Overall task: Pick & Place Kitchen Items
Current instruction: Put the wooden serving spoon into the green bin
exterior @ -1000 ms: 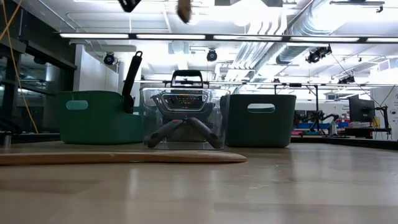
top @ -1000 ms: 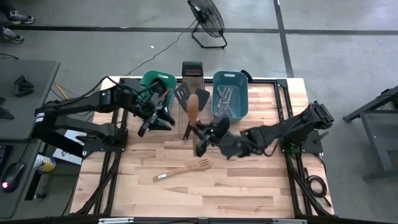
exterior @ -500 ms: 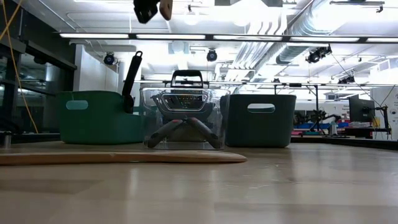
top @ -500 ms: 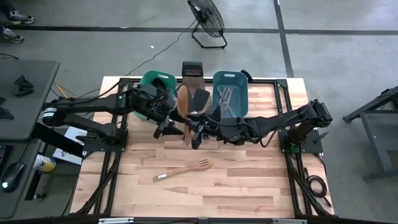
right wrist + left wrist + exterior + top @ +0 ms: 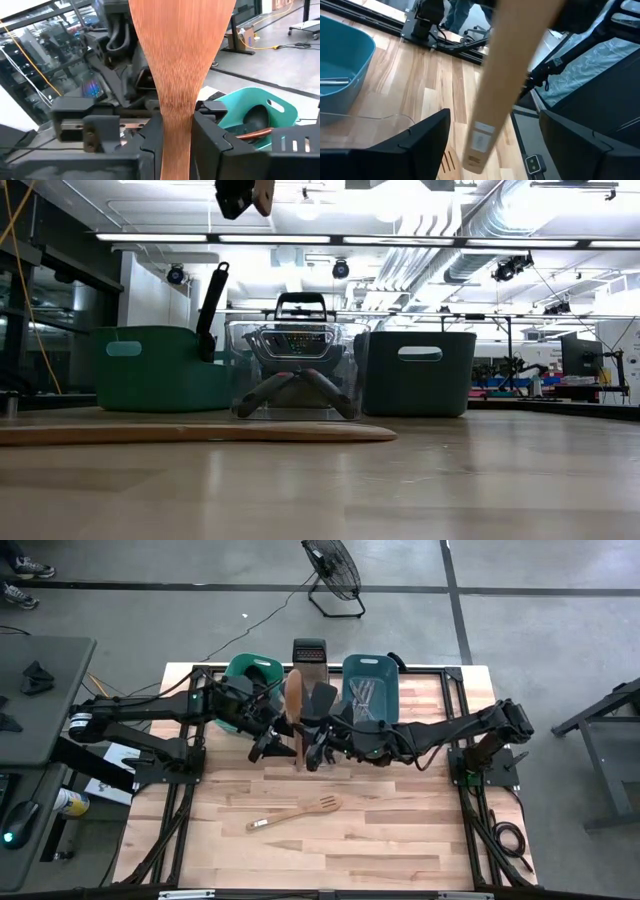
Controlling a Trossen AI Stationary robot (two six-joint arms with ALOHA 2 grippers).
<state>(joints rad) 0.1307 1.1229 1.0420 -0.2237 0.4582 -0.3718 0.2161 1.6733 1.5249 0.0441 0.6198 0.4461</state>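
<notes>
The green tub (image 5: 256,667) stands on my left gripper's side, so my right gripper should hand over the plain wooden spatula by its labelled end (image 5: 481,141) and back off.
A plain wooden spatula (image 5: 294,700) is lifted high over the clear tub (image 5: 308,730), blade toward the far edge; only its tip (image 5: 265,192) shows in the low view. My right gripper (image 5: 313,748) reaches in from the table's right and is shut on it. My left gripper (image 5: 268,744) comes from the left and stands open, its fingers (image 5: 415,145) on either side of the handle's labelled free end (image 5: 477,145), apart from it. A slotted wooden spatula (image 5: 295,812) lies flat on the table. My right gripper pinches the spatula's handle (image 5: 176,127) between its two fingers (image 5: 150,137), just below where it widens into the blade. The fingers come level from the table's right and lie across the handle. The spatula is lifted clear, blade end up and tilted.
Along the far edge stand a green tub (image 5: 250,670) with a black handle sticking out, a steel box grater (image 5: 309,650), the clear tub with black turners, and a blue tub (image 5: 370,690) with metal utensils. Bare wooden table (image 5: 400,830) lies toward the near edge.
My right gripper has carried the wooden spatula toward the table's left and far edge, turning it. My left gripper has moved toward the table's right until its fingers stand around the handle's end. Both have kept nearly still in the last half second.
</notes>
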